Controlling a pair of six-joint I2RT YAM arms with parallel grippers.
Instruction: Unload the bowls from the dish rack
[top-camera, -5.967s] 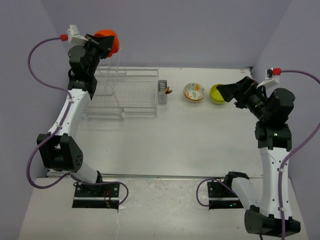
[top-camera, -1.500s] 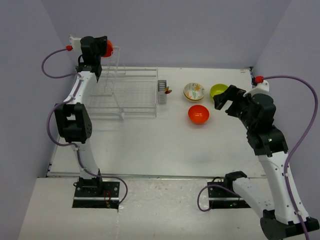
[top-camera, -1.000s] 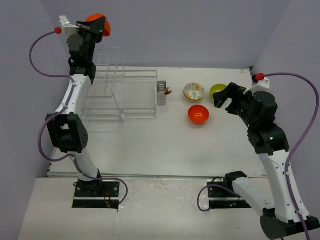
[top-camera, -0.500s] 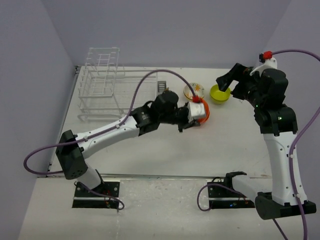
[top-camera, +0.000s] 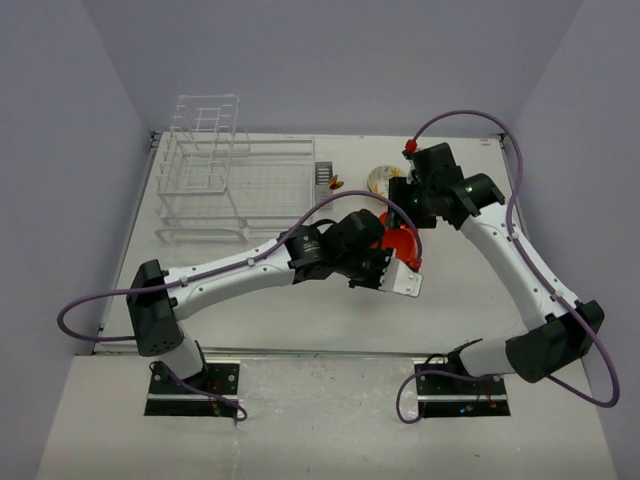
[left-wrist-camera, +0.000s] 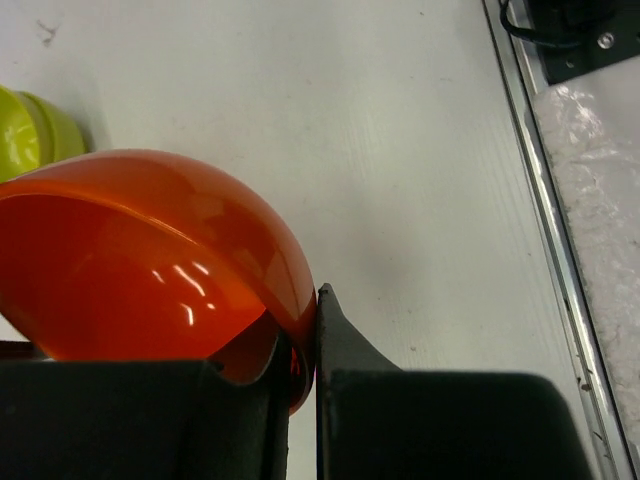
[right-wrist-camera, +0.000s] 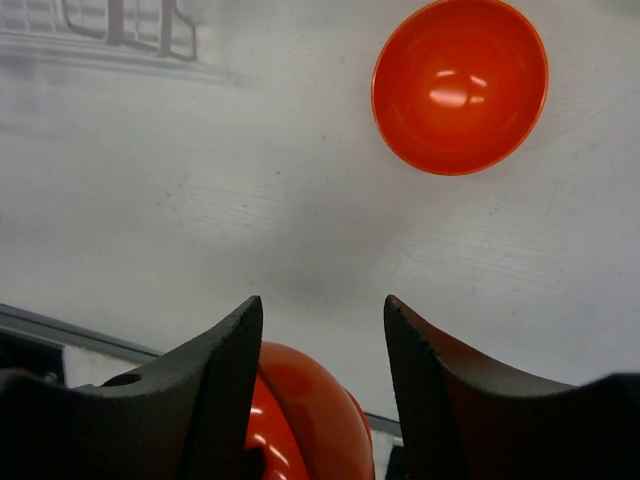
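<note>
My right gripper should take the orange-red bowl by its free rim (right-wrist-camera: 284, 425) and nest it in the second bowl (right-wrist-camera: 460, 88), because my left gripper holds it short of there.
My left gripper (left-wrist-camera: 305, 310) is shut on the rim of an orange-red bowl (left-wrist-camera: 150, 250), held above the table right of centre (top-camera: 402, 243). My right gripper (right-wrist-camera: 320, 303) hovers just over that bowl (right-wrist-camera: 305, 420), its jaws apart with the bowl showing between them. A second orange-red bowl (right-wrist-camera: 460, 85) sits upright on the table. The lime green bowl (left-wrist-camera: 22, 128) shows at the left edge of the left wrist view. The flower-patterned bowl (top-camera: 383, 177) is partly hidden behind the right arm. The white wire dish rack (top-camera: 235, 185) stands at the back left with no bowl in it.
A small grey cutlery caddy (top-camera: 324, 176) hangs on the rack's right end. The two arms cross close together over the middle right of the table. The table's metal front edge (left-wrist-camera: 545, 200) runs near the left gripper.
The right arm swung left from over the green bowl to above the held orange-red bowl, and its jaws narrowed. The left arm carried that bowl far to the right from the back left corner.
</note>
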